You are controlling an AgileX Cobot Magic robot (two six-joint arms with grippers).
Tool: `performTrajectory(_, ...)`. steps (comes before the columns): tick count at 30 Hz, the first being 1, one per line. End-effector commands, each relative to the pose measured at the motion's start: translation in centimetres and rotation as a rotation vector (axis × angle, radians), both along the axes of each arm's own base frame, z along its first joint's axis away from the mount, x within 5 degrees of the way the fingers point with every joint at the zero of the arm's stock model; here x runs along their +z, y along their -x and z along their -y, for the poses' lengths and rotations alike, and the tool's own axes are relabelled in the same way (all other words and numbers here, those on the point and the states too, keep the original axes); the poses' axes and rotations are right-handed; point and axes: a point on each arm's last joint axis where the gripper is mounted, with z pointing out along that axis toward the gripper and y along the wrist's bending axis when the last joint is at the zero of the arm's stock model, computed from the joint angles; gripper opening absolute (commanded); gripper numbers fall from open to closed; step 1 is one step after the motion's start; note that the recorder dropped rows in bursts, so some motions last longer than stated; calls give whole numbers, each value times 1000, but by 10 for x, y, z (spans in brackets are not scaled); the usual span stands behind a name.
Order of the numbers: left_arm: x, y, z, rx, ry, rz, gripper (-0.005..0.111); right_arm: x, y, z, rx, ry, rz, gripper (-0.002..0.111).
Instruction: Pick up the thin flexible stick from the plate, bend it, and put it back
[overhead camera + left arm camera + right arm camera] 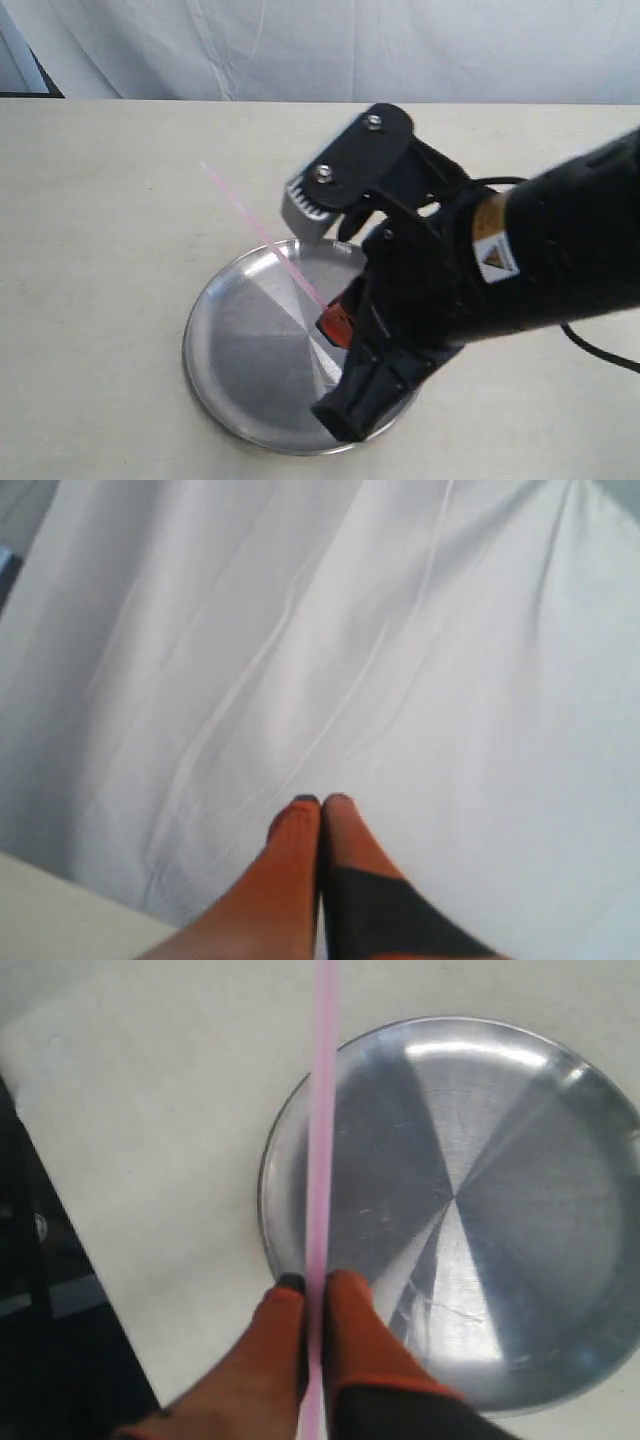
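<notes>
The pink stick is slanting over the plate (262, 235), so my right gripper should turn the stick upright, and my closed left gripper should open to grab its upper end (207, 169).
The thin pink stick (258, 227) slants up and to the left above the steel plate (240, 350), straight, held at its lower end. My right gripper (332, 318) is shut on it over the plate's middle; in the right wrist view the stick (322, 1130) runs straight out between the orange fingertips (345, 1295), above the plate's rim (275, 1220). The plate (500, 1210) holds nothing. My left gripper (321, 802) is shut with nothing in it, its fingertips pressed together and pointing at a white cloth. It does not show in the exterior view.
The beige table (100, 250) surrounds the plate. A white cloth backdrop (350, 45) hangs behind the table's far edge. The right arm's black body (520, 260) covers the plate's right side. Dark floor (60, 1360) shows past the table edge in the right wrist view.
</notes>
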Motion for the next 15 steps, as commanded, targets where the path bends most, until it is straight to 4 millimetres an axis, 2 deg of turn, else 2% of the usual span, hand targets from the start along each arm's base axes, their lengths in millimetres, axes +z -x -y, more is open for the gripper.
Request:
performTrajectory(1,17,6,14,-107,-168,81,0,3,16,18,-60,-119,14,-1)
performTrajectory(4,32,1,33,-302,-284,5,0,11,27,31,-112,-198,19,-1)
performTrajectory(5,34,-3,36,-341,-282,-20,0,13,29,33,-120,-214,23,-1)
performTrajectory(7,36,-17,40,-427,-172,-106,0,7,33,39,-157,-259,24,-1)
performTrajectory(9,31,-24,52,-582,-180,-155,0,-7,36,45,-209,-317,28,-1)
performTrajectory(11,26,-24,70,-875,-143,-210,0,-25,40,51,-248,-348,15,-1)
performTrajectory(13,19,-27,80,-1080,-101,-273,0,-32,43,53,-256,-341,-3,-1)
performTrajectory(15,8,-40,83,-1129,-47,-384,0,-35,43,54,-269,-352,-18,-1)
